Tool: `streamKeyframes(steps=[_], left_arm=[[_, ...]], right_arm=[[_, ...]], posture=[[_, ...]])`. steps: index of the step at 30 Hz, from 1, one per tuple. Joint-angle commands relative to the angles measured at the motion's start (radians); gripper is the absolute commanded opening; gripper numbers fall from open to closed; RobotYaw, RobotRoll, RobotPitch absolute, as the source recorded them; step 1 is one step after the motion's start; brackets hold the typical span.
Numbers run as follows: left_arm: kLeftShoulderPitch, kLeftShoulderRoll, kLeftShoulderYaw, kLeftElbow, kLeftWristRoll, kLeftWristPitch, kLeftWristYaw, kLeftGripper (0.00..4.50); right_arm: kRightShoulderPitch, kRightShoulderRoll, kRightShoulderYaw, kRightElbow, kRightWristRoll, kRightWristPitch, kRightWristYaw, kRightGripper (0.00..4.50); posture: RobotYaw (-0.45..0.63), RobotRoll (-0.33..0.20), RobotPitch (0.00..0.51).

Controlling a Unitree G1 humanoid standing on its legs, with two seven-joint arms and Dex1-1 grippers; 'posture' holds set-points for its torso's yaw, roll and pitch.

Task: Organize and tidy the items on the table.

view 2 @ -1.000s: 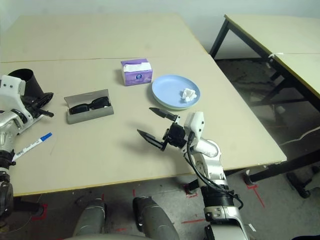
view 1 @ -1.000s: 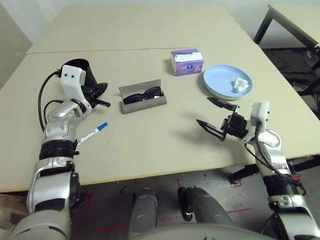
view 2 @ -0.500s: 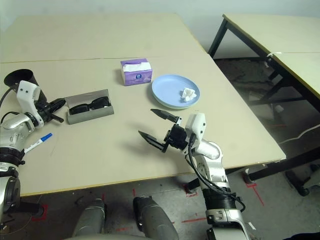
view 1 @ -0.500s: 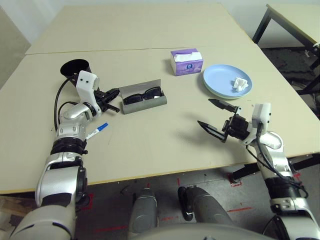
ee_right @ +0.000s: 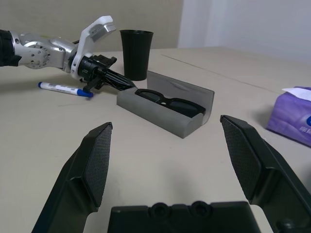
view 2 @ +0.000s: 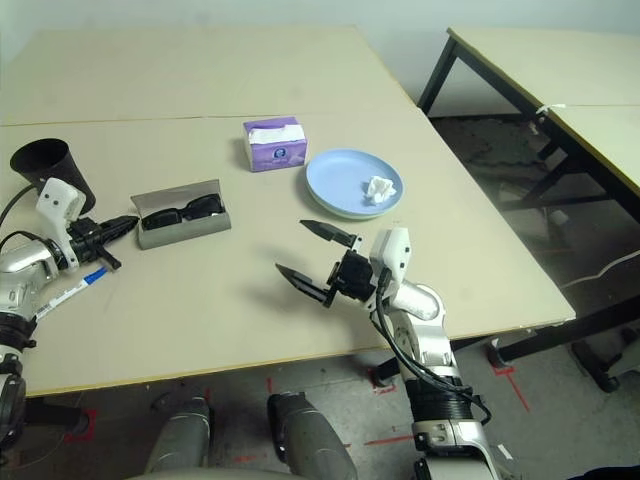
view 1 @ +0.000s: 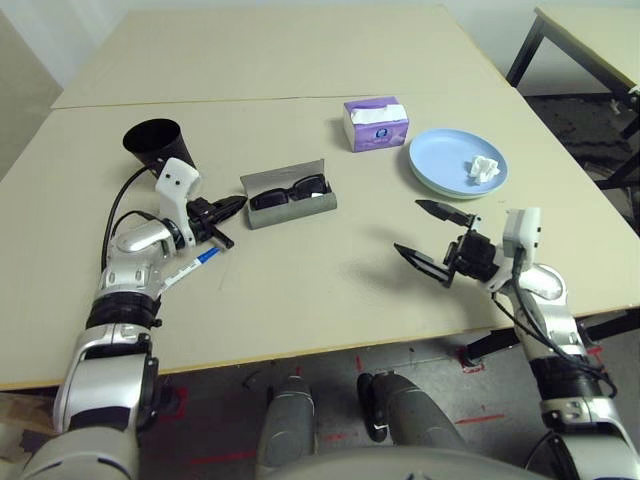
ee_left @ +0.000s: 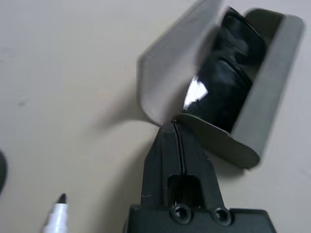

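Observation:
Next, my left gripper backs off, comes round behind the lid (view 1: pixel 281 168) and pushes it shut over the sunglasses, because its fingers meet the glasses case's end (view 1: pixel 251 211) beside the raised lid.
A grey glasses case (view 1: pixel 297 207) lies with its lid up on the table (view 1: pixel 300 290), and black sunglasses (view 1: pixel 288 188) rest inside it. My left gripper (view 1: pixel 236 203) is shut and empty, its tips against the case's left end (ee_left: pixel 214 141). Behind that arm stands the black cup (view 1: pixel 155 142), upright. A blue-capped white marker (view 1: pixel 187 267) lies under my left wrist. At the right, a blue plate (view 1: pixel 440 160) sits on a greenish one and carries the crumpled white tissue (view 1: pixel 483 167). My right gripper (view 1: pixel 427 236) hovers wide open and empty in front of the plates, facing the case (ee_right: pixel 160 115).
A purple tissue box (view 1: pixel 375 123) stands behind the case, left of the plates. A seam (view 1: pixel 250 99) crosses the tabletop behind it. A separate black-legged table (view 1: pixel 590 40) stands at the far right. Bare tabletop lies between my two grippers.
My left arm has swung away from the black cup, right and down, bringing its shut fingertips to the case's left end. My right arm has barely moved.

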Motion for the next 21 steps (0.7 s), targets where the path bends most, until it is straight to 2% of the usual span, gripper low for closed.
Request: streamKeyframes(steps=[1,13,21], left_arm=[[0.006,0.003,0.004,-0.015,-0.014,0.037,-0.013,0.03],[-0.024,0.021,0.122,-0.001,-0.085,0.12,0.08,0.03],[-0.042,0.003,0.129,0.032,-0.075,0.128,0.139,0.03]], right_arm=[[0.013,0.004,0.016,-0.001,0.007,0.003,0.006,4.5],[0.018,-0.013,0.005,0.007,0.005,-0.012,0.003,4.5],[-0.002,-0.014,0.006,0.021,0.002,-0.017,0.002,4.5]], posture=[[-0.08,0.0,0.156],[-0.09,0.0,0.149],[-0.09,0.0,0.147]])
